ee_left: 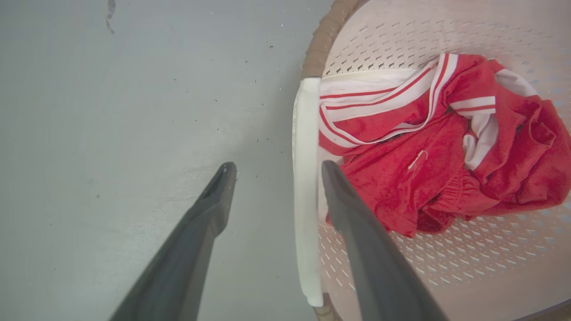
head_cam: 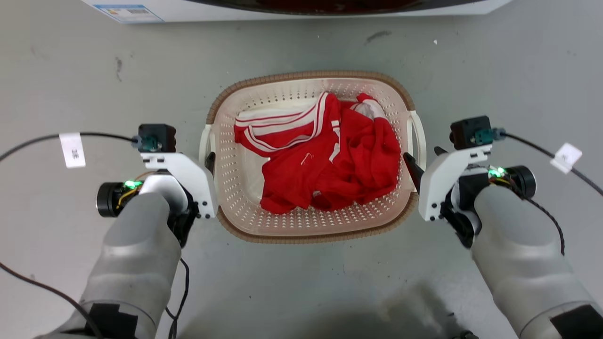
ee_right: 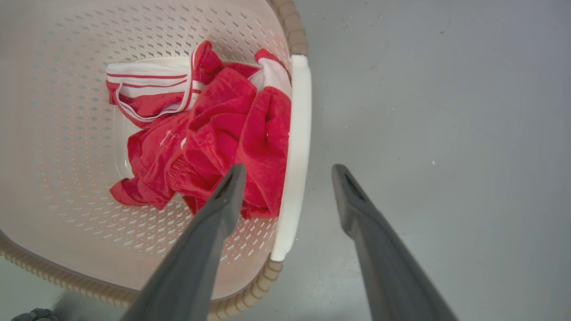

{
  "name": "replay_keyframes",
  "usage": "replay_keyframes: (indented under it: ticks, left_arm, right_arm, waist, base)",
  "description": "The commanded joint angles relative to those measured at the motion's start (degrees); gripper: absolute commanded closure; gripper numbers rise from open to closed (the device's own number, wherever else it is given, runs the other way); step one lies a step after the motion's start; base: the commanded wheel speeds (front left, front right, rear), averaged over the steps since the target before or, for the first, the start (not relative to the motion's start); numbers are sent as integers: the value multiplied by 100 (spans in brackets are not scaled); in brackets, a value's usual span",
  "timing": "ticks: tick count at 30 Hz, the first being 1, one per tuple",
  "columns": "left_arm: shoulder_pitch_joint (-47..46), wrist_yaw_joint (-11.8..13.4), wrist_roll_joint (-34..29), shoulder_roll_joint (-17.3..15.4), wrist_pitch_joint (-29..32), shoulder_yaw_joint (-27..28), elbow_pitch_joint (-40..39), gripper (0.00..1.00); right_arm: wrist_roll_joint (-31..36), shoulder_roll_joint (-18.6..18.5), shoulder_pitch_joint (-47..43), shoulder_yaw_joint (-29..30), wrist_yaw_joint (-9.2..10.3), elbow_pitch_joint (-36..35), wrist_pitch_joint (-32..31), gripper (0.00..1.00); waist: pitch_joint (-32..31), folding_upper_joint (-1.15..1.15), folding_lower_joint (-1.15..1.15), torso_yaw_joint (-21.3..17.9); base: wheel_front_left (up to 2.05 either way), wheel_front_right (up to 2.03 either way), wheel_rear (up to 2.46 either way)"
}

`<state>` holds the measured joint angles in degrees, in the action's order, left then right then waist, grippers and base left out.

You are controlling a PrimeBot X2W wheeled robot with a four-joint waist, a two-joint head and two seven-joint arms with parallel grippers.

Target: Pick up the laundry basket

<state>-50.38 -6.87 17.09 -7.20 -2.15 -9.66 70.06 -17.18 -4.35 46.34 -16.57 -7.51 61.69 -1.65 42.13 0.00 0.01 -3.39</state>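
The white loop handle (ee_left: 306, 187) follows on from the brown rim's line (ee_left: 312, 70), so I expect the handle to stay firmly in place at the basket's rim when the robot lifts the laundry basket.
The laundry basket (head_cam: 311, 76) sits on the grey floor in the middle of the head view, cream and perforated with a brown rim. Red clothes with white stripes (head_cam: 330, 155) lie inside it. My left gripper (head_cam: 207, 162) is open at the basket's left side. In the left wrist view the left gripper (ee_left: 278, 166) straddles the white loop handle (ee_left: 305, 178), one finger inside the basket and one outside. My right gripper (head_cam: 424, 157) is open too. Seen from the right wrist, the right gripper (ee_right: 289, 168) straddles the other handle (ee_right: 298, 125) the same way.
The white base of a washing machine (head_cam: 188, 12) runs along the top of the head view, beyond the basket. Black cables with white tags (head_cam: 73, 149) (head_cam: 566, 157) trail over the floor on both sides of the arms.
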Motion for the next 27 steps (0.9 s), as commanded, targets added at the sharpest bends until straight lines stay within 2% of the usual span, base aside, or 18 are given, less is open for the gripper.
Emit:
replay_keyframes:
  ticks: [1, 9, 16, 17, 18, 19, 20, 21, 27]
  left_arm:
    - [-121, -19, 32, -50, 115, -38, 50, 0]
    - [-650, -56, 231, -116, 815, -171, 192, 0]
    - [-825, -56, 483, -112, 1348, -369, 223, 0]
    - [-838, -56, 540, -106, 1413, -376, 221, 18]
    - [-843, -57, 589, -88, 1473, -395, 218, 51]
    - [-852, -57, 629, -88, 1525, -422, 208, 100]
    - [-850, -57, 678, -78, 1601, -451, 204, 100]
    - [-853, -57, 729, -78, 1645, -471, 186, 100]
    - [-752, -50, 971, -80, 1749, -632, 76, 100]
  right_arm:
    - [-132, -17, 179, -89, 4, 62, -87, 0]
    - [-915, -105, 708, -814, 4, 249, -752, 0]
    - [-1493, -203, 914, -1328, 4, 259, -1002, 0]
    - [-1552, -219, 934, -1399, 4, 274, -1030, 0]
    - [-1641, -220, 942, -1447, 4, 284, -1046, 11]
    - [-1717, -217, 948, -1514, 4, 282, -1090, 51]
    - [-1785, -221, 953, -1590, 4, 266, -1108, 89]
    - [-1845, -249, 972, -1637, 4, 265, -1108, 100]
    - [-2211, -293, 951, -1976, -4, 272, -1159, 100]
  waist:
    - [134, 0, -1, -53]
    - [435, 0, -1, -99]
    - [583, 0, -1, -135]
    - [597, 0, -1, -135]
    - [611, 0, -1, -133]
    - [625, 0, -1, -128]
    - [638, 0, -1, -125]
    - [651, 0, -1, -125]
    - [645, 0, -1, -117]
  base:
    - [0, 0, 0]
    - [0, 0, 0]
    - [0, 0, 0]
    - [0, 0, 0]
    - [0, 0, 0]
    - [0, 0, 0]
    - [0, 0, 0]
    - [0, 0, 0]
    - [0, 0, 0]
